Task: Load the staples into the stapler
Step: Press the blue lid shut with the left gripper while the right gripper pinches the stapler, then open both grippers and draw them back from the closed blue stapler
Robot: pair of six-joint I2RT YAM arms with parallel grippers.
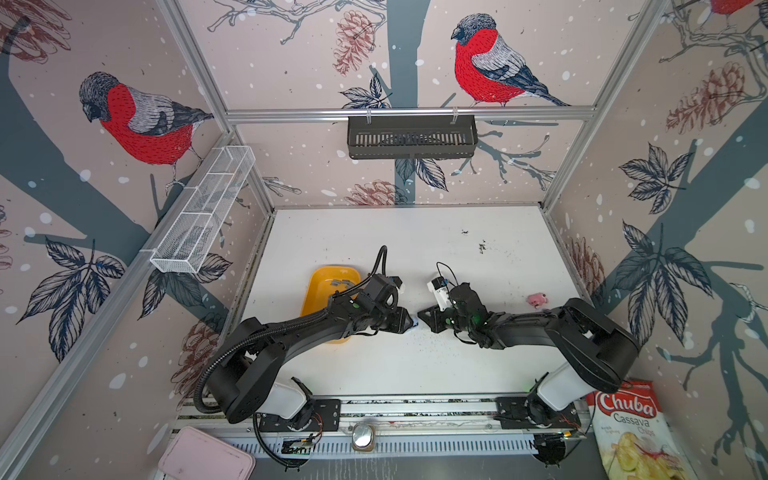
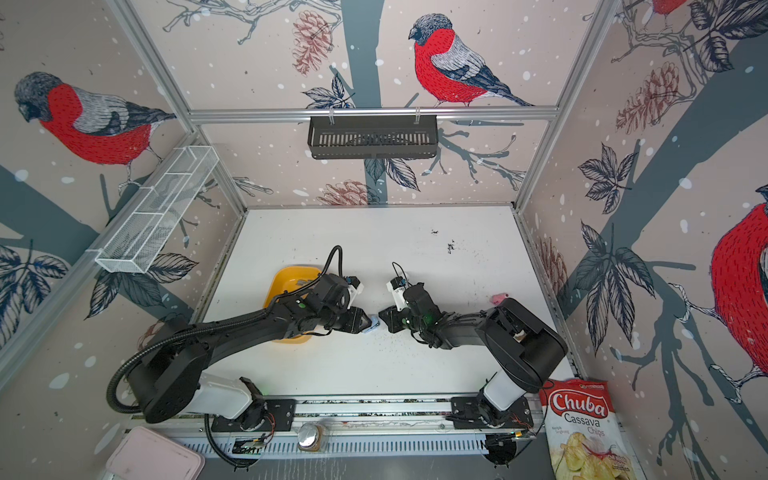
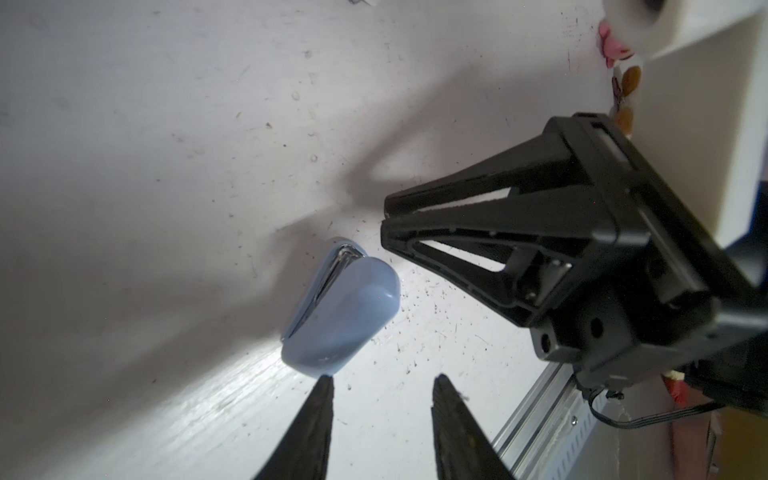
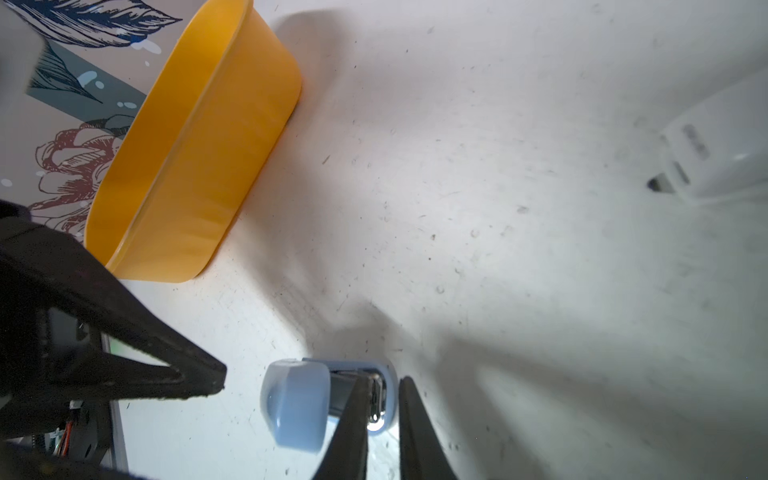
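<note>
The stapler (image 3: 329, 308) is standing on its base, crooked to my open fingers, so next my left gripper turns in line with it and grips the stapler's blue top (image 3: 357, 308) squarely.
The stapler (image 1: 412, 329) (image 2: 371, 329) is small and light blue and lies on the white table between my two grippers. A chrome part shows between its blue top (image 4: 297, 401) and its blue base (image 3: 345, 309). My left gripper (image 3: 384, 380) (image 1: 407, 322) is open, with one fingertip (image 3: 326, 382) right at the stapler's end. My right gripper (image 4: 386, 379) (image 1: 422, 316) hovers at the stapler's other end. Its jaws stand a narrow gap apart with nothing held between them. The staples (image 1: 341, 284) (image 2: 302, 283) are grey strips lying in the yellow tray (image 1: 318, 291).
The yellow tray (image 4: 199, 158) stands left of the stapler, partly under the left arm. A small pink object (image 1: 538, 300) lies at the right of the table. Dark specks (image 1: 482, 247) dot the table. A chips bag (image 1: 631, 428) and a pink box (image 1: 203, 457) sit off the front edge.
</note>
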